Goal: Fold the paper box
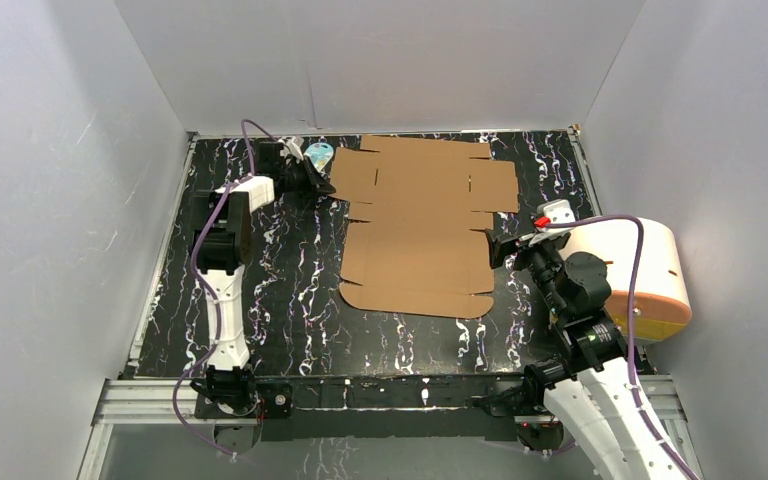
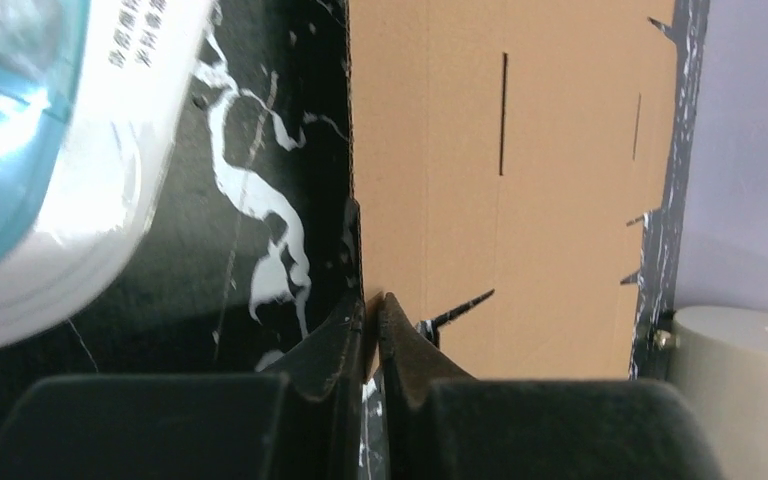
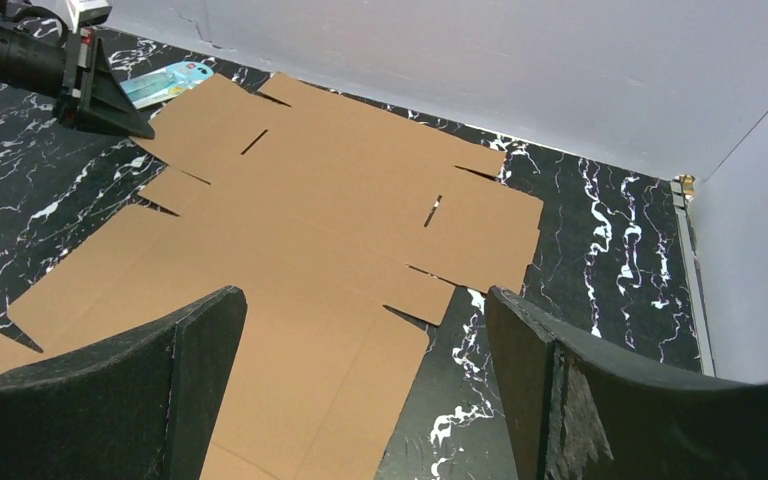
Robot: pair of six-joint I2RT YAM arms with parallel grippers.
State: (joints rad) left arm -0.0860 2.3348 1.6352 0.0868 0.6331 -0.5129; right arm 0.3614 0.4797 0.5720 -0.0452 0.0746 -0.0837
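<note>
My left gripper should next pull the paper box closer by the flap's edge, which it is pinching, until the box fills the free space at the table's front.
The paper box is a flat brown die-cut cardboard sheet lying unfolded on the black marbled table; it also shows in the left wrist view and the right wrist view. My left gripper is at the sheet's far left flap, shut on its edge; in the left wrist view the cardboard edge sits pinched between the two black fingers. My right gripper is open and empty, just off the sheet's right edge; in the right wrist view it hovers by the middle of that edge.
A small white-and-blue oval item lies at the back left beside the left gripper and fills the left wrist view's corner. A cream cylinder with an orange base lies at the right behind the right arm. Grey walls enclose the table.
</note>
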